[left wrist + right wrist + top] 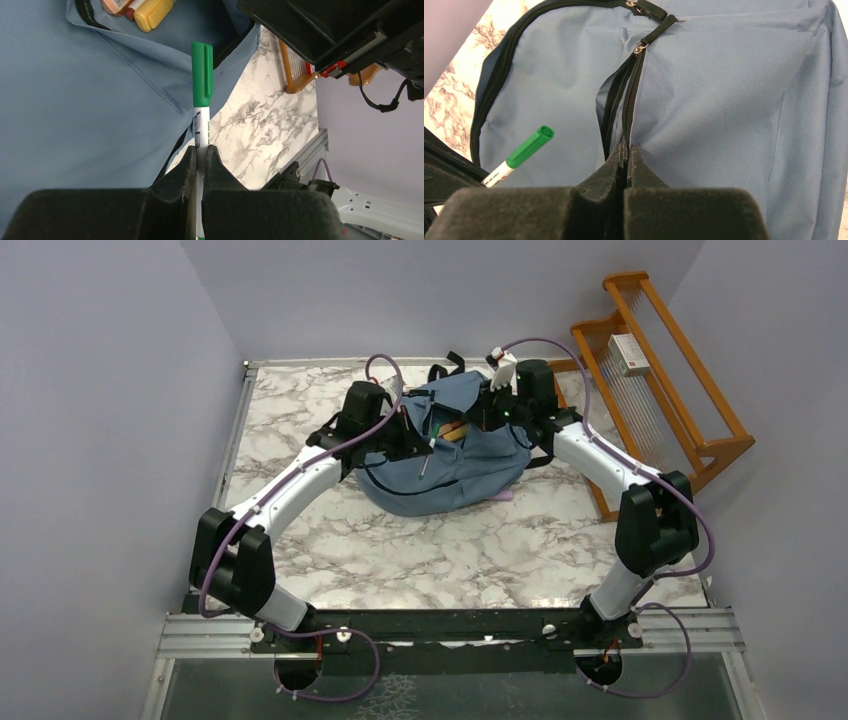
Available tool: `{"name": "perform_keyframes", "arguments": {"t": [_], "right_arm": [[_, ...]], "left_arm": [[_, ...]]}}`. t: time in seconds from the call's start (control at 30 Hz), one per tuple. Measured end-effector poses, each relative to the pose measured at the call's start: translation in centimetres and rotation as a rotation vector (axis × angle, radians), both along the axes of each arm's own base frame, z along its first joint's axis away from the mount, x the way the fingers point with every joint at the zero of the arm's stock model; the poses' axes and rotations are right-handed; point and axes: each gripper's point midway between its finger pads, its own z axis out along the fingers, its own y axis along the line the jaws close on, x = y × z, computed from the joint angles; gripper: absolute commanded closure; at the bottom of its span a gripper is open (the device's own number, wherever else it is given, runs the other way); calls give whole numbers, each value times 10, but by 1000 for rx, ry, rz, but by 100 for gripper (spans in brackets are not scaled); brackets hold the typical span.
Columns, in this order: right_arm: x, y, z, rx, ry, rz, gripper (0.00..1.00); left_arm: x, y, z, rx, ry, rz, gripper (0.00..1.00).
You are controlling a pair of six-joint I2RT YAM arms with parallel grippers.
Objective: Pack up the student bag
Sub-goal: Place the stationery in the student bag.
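Observation:
The marker's green cap [435, 432] points into the pocket opening that my right gripper is holding up. My left gripper should keep going toward the yellow item [456, 433] and let go of the marker inside.
The student bag [455, 465] is slate-blue and lies at the back middle of the marble table, its main pocket unzipped. My left gripper [201, 150] is shut on a white marker with a green cap [202, 75], and the cap points toward the opening [428, 455]. Yellow and orange items [150, 10] show inside the bag [75, 100]. My right gripper [626, 146] is shut on the black zipper edge of the bag [724, 90], holding the opening up. The marker's cap [530, 146] shows to its left. A metal zipper pull [640, 47] sits further along the zipper.
A wooden rack [690, 390] with a small white box [630, 353] on it stands beside the table's right edge. Grey walls close in the left, back and right. A small pink thing [503, 496] lies by the bag's near edge.

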Motion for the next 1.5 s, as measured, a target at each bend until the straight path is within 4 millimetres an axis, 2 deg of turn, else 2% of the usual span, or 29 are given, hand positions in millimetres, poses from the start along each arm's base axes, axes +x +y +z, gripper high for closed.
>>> {"name": "perform_keyframes", "arguments": {"t": [0.23, 0.43, 0.8, 1.13, 1.23, 1.43, 1.5], "right_arm": [[-2, -1, 2, -3, -14, 7, 99], [-8, -3, 2, -7, -32, 21, 99], [-13, 1, 5, 12, -63, 57, 99], [-15, 5, 7, 49, -58, 54, 99], [-16, 7, 9, 56, -58, 54, 99], [-15, 8, 11, 69, -56, 50, 99], [-15, 8, 11, 69, -58, 49, 99]], "left_arm": [[7, -14, -10, -17, 84, -39, 100], [19, -22, -30, 7, 144, -44, 100], [73, -47, -19, -12, 93, -35, 100], [109, -56, -49, -1, 125, 52, 99], [119, -60, -53, -16, 126, 81, 91], [133, -70, -48, -55, 110, 100, 60], [136, -73, -48, -57, 107, 99, 54]]}}
